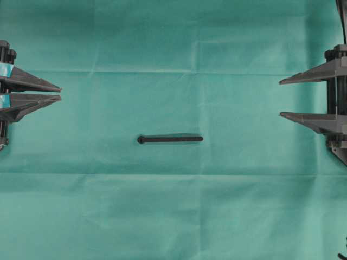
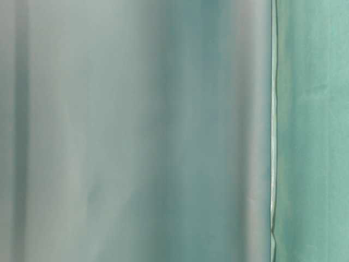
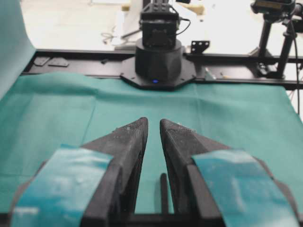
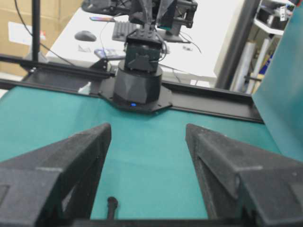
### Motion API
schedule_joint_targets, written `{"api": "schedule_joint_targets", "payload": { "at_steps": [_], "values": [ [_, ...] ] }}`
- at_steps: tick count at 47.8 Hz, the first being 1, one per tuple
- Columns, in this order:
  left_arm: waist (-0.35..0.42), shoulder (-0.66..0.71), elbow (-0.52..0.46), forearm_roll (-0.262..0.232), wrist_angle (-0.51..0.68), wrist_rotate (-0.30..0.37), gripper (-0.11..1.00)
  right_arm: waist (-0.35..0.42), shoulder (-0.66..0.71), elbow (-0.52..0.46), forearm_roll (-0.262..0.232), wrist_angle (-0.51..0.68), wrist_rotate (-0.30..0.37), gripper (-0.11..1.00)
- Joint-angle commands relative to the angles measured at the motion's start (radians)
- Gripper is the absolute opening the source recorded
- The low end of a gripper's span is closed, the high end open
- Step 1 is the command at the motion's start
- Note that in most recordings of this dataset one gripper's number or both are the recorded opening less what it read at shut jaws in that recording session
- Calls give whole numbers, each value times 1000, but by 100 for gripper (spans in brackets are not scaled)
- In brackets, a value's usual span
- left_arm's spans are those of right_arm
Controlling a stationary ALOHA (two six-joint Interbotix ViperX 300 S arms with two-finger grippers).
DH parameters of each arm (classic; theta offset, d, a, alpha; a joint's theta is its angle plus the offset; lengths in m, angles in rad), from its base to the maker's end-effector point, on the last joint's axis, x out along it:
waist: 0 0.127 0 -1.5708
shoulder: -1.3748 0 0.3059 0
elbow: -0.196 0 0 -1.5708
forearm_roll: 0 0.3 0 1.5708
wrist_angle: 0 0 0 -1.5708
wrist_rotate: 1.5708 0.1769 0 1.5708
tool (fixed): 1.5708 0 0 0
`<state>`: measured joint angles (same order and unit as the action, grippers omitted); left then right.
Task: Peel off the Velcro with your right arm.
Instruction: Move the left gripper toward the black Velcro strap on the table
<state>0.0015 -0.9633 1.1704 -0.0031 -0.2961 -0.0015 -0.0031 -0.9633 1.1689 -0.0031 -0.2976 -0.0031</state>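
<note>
I should open my left gripper and grip the Velcro (image 1: 174, 139) near its rounded end (image 1: 147, 140) before my right gripper peels, because the Velcro lies flat and unheld on the green cloth.
The Velcro (image 1: 169, 139) is a thin black strip lying flat on the green cloth at the middle, its rounded end pointing left. My right gripper (image 1: 280, 98), with plain black fingers, is open and empty at the right edge, well away from the strip. My left gripper (image 1: 59, 93), with teal-taped fingers, is slightly open and empty at the left edge. The left wrist view shows the left gripper (image 3: 153, 121) with only a narrow slit between its tips, and the strip (image 3: 163, 194) low between the fingers. The right wrist view shows the right gripper (image 4: 147, 127) spread wide, with the strip's end (image 4: 111, 207) at the bottom.
The green cloth (image 1: 173, 216) covers the whole table, with creases. The opposite arm's black base (image 3: 158, 61) stands at the far side in the left wrist view, and the other base (image 4: 139, 85) in the right wrist view. The table-level view shows only blurred green cloth (image 2: 136, 131).
</note>
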Motion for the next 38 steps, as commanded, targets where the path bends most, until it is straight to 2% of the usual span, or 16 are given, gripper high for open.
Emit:
{"api": "schedule_joint_targets", "payload": {
  "at_steps": [1, 3, 8, 12, 16, 28, 32, 36, 38],
  "values": [
    [-17, -11, 0, -14, -6, 0, 24, -3, 3, 0, 2, -5, 3, 24],
    [-17, -17, 5, -14, -9, -2, 22, -2, 3, 3, 0, -6, 3, 22],
    [-18, -32, 11, -14, -11, -5, 3, -5, 3, 8, 0, -6, 3, 2],
    [-18, -34, 15, -15, -11, -5, 0, -5, 5, 8, 0, -6, 3, -7],
    [-18, -26, 15, -15, -11, -5, 0, -5, 8, 8, 0, -8, 3, -10],
    [-18, 3, 9, -17, -32, -6, 1, -5, 6, 6, -2, -12, -2, -10],
    [-18, 3, 9, -17, -43, -8, 11, -5, 5, 8, -6, -14, -2, -6],
    [-18, 3, 8, -17, -44, -8, 30, -6, 3, 8, -8, -14, -2, 4],
    [-18, 5, 8, -17, -44, -8, 44, -8, 2, 8, -9, -14, -2, 11]
  ]
}}
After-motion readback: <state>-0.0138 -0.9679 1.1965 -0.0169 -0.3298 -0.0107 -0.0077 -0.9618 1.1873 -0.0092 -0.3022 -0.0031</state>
